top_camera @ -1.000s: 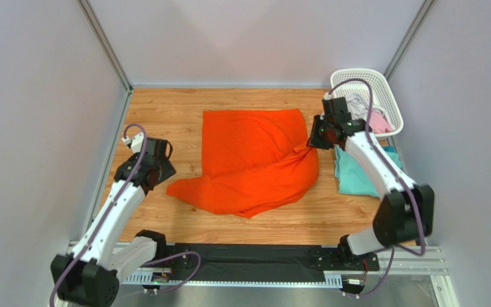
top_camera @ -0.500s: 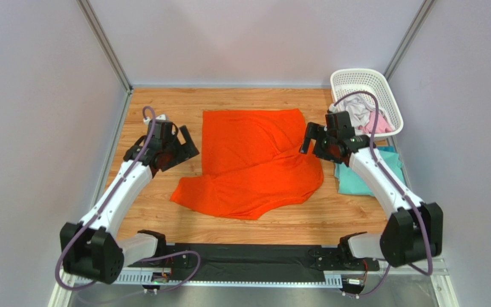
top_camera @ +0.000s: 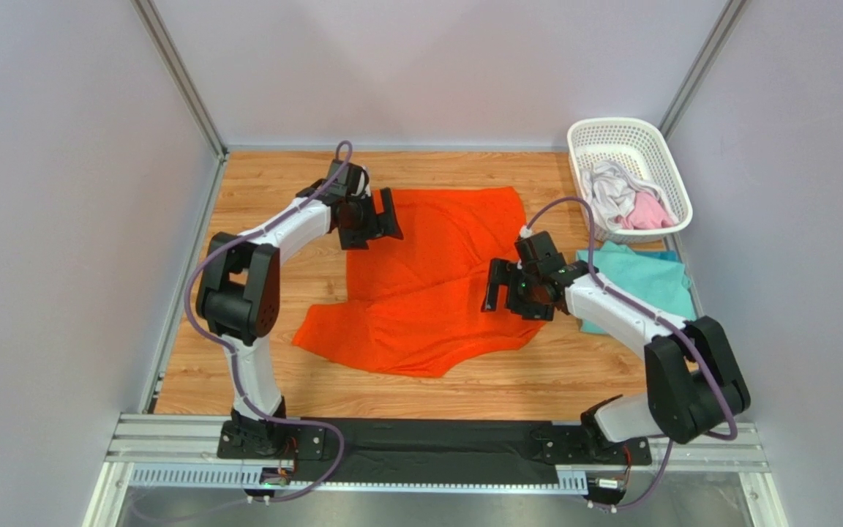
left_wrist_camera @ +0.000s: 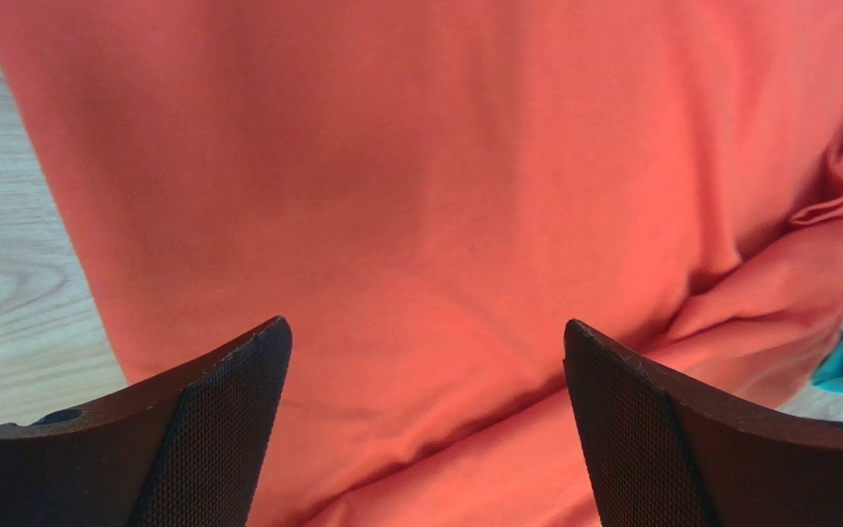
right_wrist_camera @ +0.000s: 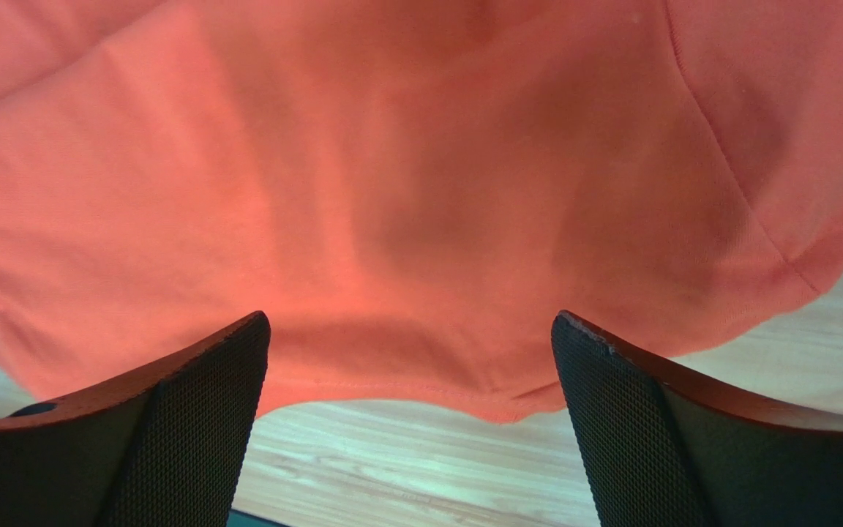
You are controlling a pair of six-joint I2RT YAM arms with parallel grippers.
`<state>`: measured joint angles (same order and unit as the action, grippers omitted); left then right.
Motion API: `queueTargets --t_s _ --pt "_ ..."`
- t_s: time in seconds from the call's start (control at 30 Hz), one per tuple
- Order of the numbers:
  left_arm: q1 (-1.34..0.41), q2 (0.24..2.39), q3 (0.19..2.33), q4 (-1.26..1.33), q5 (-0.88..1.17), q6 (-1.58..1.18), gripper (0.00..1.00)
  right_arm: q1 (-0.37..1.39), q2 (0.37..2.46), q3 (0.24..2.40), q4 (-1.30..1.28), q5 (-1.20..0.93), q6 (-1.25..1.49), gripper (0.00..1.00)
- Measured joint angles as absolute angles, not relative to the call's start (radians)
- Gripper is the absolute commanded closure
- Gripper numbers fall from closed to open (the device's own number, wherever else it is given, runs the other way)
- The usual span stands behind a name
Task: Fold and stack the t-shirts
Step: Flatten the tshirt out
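The orange t-shirt's straight edge (top_camera: pixel 349 275) is facing the side. My grippers need to turn the t-shirt until that edge faces the black bar (top_camera: pixel 426 435), and only then lift the t-shirt's corners.
A bright orange t-shirt (top_camera: pixel 426 275) lies spread and rumpled mid-table, its lower left part pulled out to a point. My left gripper (top_camera: pixel 382 217) hovers open over its upper left area; the left wrist view shows orange cloth (left_wrist_camera: pixel 448 187) under the open left gripper (left_wrist_camera: pixel 424 325), nothing pinched. My right gripper (top_camera: pixel 500 289) stands open over the shirt's right edge; in the right wrist view the orange hem (right_wrist_camera: pixel 415 220) runs under the right gripper (right_wrist_camera: pixel 409 318), above bare wood. A teal t-shirt (top_camera: pixel 644 280) lies at the right.
A white lattice basket (top_camera: pixel 613 126) at the back right holds a grey-white t-shirt (top_camera: pixel 611 189) and a pink one (top_camera: pixel 648 211). Grey walls close in the wooden table (top_camera: pixel 272 187) on three sides. A black rail (top_camera: pixel 426 445) runs along the near edge.
Both grippers opened; the right one let go of the orange shirt's right side, which dropped flat. The left arm swung in from the table's left to the shirt's upper left. The right arm moved nearer and leftward.
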<state>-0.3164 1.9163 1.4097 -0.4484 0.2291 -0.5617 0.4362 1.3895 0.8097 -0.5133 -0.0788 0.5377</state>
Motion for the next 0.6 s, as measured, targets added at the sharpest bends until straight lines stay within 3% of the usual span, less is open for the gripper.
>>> queueTargets --t_s 0.23,0.6 --pt "-0.318 1.938 1.298 -0.419 0.243 -0.561 0.0 0.411 1.57 0.879 -0.511 -0.038 0.52 0.0" --pt "-0.471 1.656 0.927 -0.288 0.168 -0.656 0.0 0.383 1.927 1.311 -0.583 0.027 0.415 0.0"
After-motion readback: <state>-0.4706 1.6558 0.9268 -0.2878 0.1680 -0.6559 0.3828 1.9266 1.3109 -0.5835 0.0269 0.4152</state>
